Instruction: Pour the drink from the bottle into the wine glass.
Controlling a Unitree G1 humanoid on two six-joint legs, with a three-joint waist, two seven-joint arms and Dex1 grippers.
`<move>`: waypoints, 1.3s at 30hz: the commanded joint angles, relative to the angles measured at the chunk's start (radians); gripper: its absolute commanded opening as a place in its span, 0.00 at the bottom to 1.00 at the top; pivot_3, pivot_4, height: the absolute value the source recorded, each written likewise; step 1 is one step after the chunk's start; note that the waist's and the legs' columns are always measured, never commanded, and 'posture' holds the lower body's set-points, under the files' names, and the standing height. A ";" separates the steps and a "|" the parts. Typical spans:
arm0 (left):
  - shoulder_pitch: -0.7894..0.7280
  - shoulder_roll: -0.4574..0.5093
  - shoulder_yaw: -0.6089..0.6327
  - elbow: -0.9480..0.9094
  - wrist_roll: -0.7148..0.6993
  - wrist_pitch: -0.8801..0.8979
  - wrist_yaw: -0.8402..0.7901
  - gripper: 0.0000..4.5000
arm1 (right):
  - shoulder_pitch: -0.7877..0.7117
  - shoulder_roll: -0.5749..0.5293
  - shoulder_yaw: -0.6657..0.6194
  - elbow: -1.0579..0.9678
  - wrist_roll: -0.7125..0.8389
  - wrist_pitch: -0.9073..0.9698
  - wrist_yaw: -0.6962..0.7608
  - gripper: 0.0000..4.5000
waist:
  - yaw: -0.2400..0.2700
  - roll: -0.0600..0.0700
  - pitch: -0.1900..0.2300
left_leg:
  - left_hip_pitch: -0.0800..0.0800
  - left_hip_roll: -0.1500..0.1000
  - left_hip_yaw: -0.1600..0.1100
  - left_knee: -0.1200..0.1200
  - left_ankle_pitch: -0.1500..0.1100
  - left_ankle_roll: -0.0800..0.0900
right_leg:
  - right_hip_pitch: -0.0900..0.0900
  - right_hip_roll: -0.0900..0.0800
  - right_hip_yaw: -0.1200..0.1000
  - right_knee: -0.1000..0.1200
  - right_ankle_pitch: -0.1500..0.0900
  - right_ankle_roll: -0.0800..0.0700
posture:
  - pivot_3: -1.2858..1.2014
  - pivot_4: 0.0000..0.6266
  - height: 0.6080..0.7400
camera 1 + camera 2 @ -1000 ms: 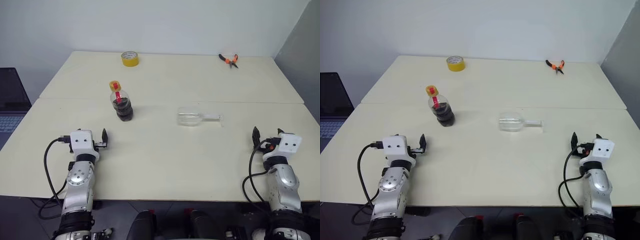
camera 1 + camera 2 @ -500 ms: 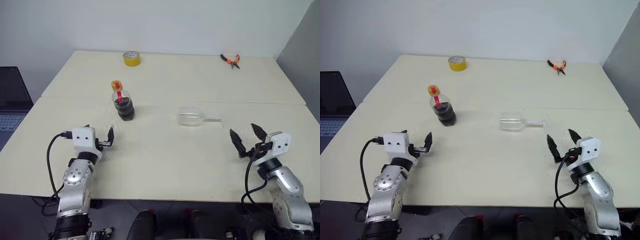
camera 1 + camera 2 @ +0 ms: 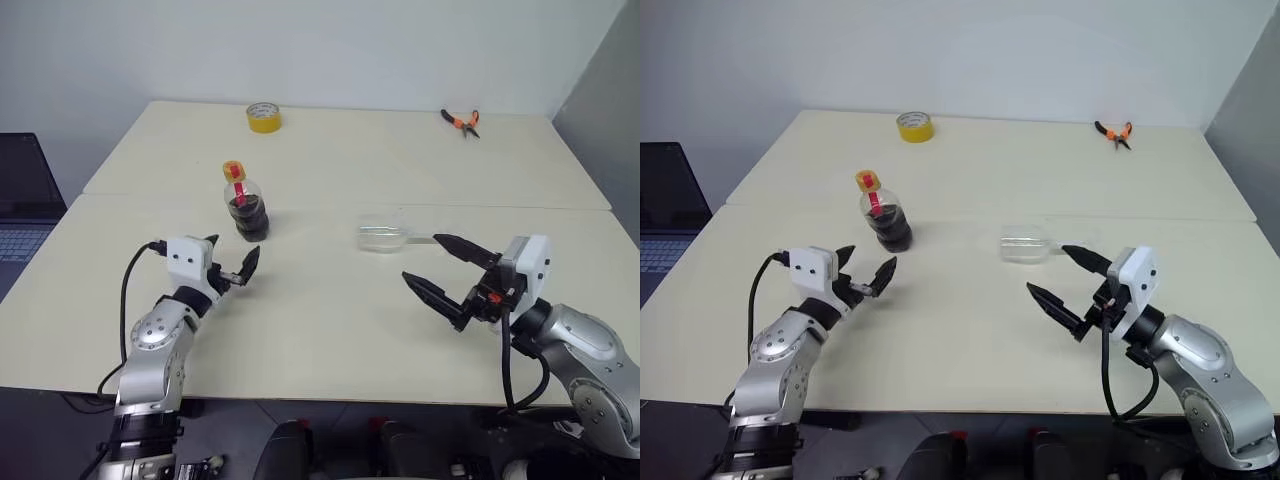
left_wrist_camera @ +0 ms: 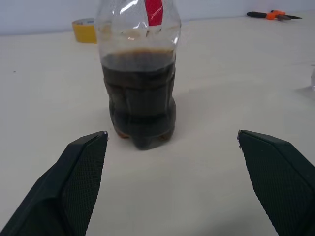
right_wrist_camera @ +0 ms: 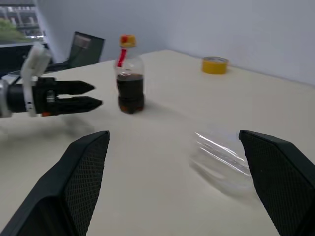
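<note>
A round orange-yellow cap (image 3: 233,170) is on over the bottle's neck (image 3: 236,181), so I expect the cap to twist off when I hold the bottle and turn the cap.
The bottle (image 3: 245,207), clear with a red strip and orange-yellow cap, stands upright left of the table's middle, its lower half full of the dark drink (image 4: 140,98). My left gripper (image 3: 234,251) is open just in front of it, a little to its left, pointing at it without touching. The wine glass (image 3: 381,233) lies on its side near the table's middle, bowl to the left and stem to the right. Beside it on the right and slightly nearer me, my right gripper (image 3: 420,257) stands wide open, pointing left, holding nothing.
A yellow tape roll (image 3: 261,117) lies at the far left of the back table and orange-handled pliers (image 3: 460,120) at its far right. A seam (image 3: 330,201) runs between the two tables behind the bottle. A laptop (image 3: 20,205) sits off the left edge.
My right gripper has swung up and left from the table's right edge and now points left beside the glass. My left gripper has edged right and up toward the bottle. Both stayed open.
</note>
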 commanded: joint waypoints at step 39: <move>-0.480 -0.118 -0.017 0.732 0.119 -0.370 0.146 0.99 | -0.164 0.029 0.065 0.076 -0.034 0.005 0.062 1.00 | 0.001 -0.001 0.001 | -0.001 -0.001 0.000 0.000 0.000 0.000 | 0.000 0.000 -0.001 -0.001 0.000 0.000 | 0.52 0.24 1.00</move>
